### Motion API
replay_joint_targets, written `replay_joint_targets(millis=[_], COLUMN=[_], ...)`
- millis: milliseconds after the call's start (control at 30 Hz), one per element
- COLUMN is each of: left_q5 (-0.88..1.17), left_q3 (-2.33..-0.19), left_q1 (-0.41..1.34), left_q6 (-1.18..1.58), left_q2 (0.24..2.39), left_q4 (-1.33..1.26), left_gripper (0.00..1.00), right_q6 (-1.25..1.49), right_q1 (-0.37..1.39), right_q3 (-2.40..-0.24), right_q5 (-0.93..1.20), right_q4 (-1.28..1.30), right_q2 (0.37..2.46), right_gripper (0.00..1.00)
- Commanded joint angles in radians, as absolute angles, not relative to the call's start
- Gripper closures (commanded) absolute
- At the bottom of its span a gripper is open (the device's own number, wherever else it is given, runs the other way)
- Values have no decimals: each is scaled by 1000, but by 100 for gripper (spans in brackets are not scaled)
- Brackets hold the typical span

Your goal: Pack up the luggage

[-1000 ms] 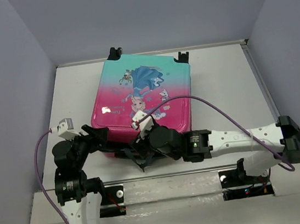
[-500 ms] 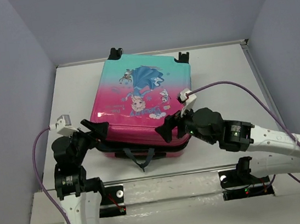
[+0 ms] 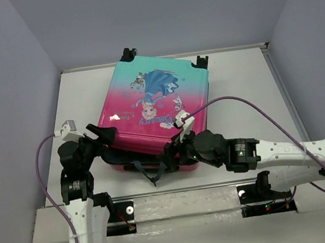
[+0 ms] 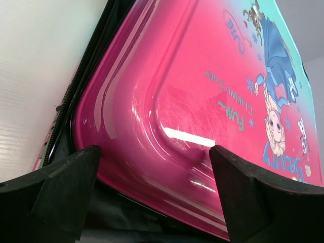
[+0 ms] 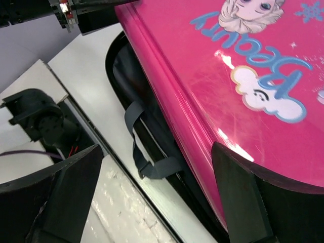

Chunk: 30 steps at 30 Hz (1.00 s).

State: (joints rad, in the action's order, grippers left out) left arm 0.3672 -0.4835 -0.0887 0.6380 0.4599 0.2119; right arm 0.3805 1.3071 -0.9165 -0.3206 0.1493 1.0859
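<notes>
My right gripper needs to pinch the strap's loop [image 3: 154, 178] and tuck it inside before the lid closes, because the grey strap is hanging over the luggage's near edge [image 3: 138, 167].
The luggage [image 3: 155, 107] lies flat on the table, a pink-to-teal shell with a cartoon princess and its wheels at the far end. Its lid [image 4: 202, 76] stands slightly ajar along the near edge, with dark lining showing beneath. My left gripper [image 3: 101, 135] is open at the near-left corner, and the pink lid's rim crosses between its wide-spread fingers [image 4: 66, 187] without being pinched. My right gripper [image 3: 175, 148] is open at the near-right edge, hovering over the lid's rim [image 5: 228, 76] and a grey strap [image 5: 152, 164].
The grey strap [image 3: 151, 172] hangs out of the suitcase's near side onto the white table [image 3: 241, 81]. Grey walls close in the table on three sides. The left arm's base [image 5: 40, 119] sits close to the strap.
Both grippers have opened wider. The right gripper swung out to the right, then came back to the near-right edge. The luggage has shifted slightly to the right.
</notes>
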Motion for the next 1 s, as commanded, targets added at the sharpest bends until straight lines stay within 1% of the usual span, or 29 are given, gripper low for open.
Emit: replay_joint_targets(millis=[0, 133, 167, 267, 333, 500, 633, 667, 733, 767, 800, 867, 900, 967], left_q5=[486, 491, 491, 448, 431, 442, 434, 425, 414, 396, 388, 354, 344, 318], left_q3=[-554, -584, -586, -607, -624, -644, -664, -669, -692, -701, -727, -771, -787, -811], left_q1=[-75, -77, -77, -77, -77, -77, -75, -77, -75, -77, -77, -77, -77, -77], left_q6=[698, 686, 680, 641, 627, 620, 606, 601, 588, 565, 554, 523, 515, 491], left_q2=[479, 476, 466, 425, 405, 420, 419, 416, 414, 414, 417, 416, 414, 405], left_q4=[75, 77, 83, 132, 150, 147, 149, 150, 163, 170, 184, 204, 209, 219], left_gripper=[1, 1, 1, 1, 1, 1, 1, 1, 1, 1, 1, 1, 1, 1], right_q6=[483, 624, 662, 634, 573, 442, 458, 483, 607, 658, 751, 846, 874, 946], right_q1=[1430, 1460, 1476, 1566, 1594, 1594, 1594, 1603, 1618, 1627, 1641, 1655, 1655, 1655], right_q3=[-916, -839, -818, -814, -842, -908, -928, -925, -913, -902, -897, -893, -891, -888], right_q5=[-313, -393, -446, -590, -673, -707, -606, -604, -632, -678, -696, -774, -800, -839], right_q4=[115, 19, 12, 14, 32, 67, 77, 77, 86, 87, 81, 72, 72, 72], right_q2=[1255, 1327, 1336, 1327, 1286, 1180, 1210, 1239, 1346, 1377, 1431, 1469, 1488, 1523], right_gripper=[7, 9, 10, 9, 7, 3, 4, 5, 12, 16, 26, 38, 39, 31])
